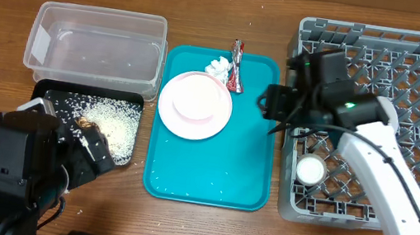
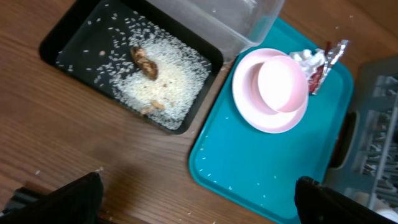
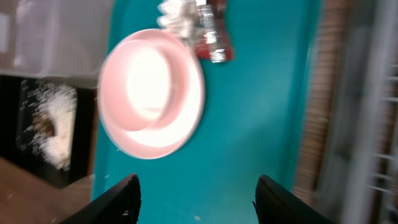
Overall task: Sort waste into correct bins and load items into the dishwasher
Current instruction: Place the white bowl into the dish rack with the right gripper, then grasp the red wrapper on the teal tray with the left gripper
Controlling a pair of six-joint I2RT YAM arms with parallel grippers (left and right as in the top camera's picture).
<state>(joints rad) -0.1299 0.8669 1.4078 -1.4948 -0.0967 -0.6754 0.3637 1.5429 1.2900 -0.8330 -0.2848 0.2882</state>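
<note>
My left gripper should pick up the red-silver wrapper point(image 1: 236, 68) and carry it to the clear plastic bin point(image 1: 97, 46), because the bin is across the plate from my right gripper.
A pink plate point(image 1: 194, 105) with a pink bowl point(image 1: 198, 99) on it sits on the teal tray point(image 1: 210, 172). A crumpled white tissue point(image 1: 218, 66) and a red-silver wrapper point(image 1: 236, 66) lie at the tray's far edge. A white cup point(image 1: 310, 171) stands in the grey dish rack point(image 1: 417, 73). My right gripper point(image 3: 196, 199) is open and empty above the tray's right side; the plate point(image 3: 151, 93) and wrapper point(image 3: 210, 31) show ahead of it. My left gripper point(image 2: 196, 199) is open and empty over the table by the tray's near left corner; the plate point(image 2: 269, 90) shows ahead.
A black tray point(image 1: 86, 120) holds spilled rice and a brown food scrap point(image 2: 145, 61). A clear plastic bin point(image 1: 95, 46) stands behind it. Rice grains are scattered on the teal tray and the table.
</note>
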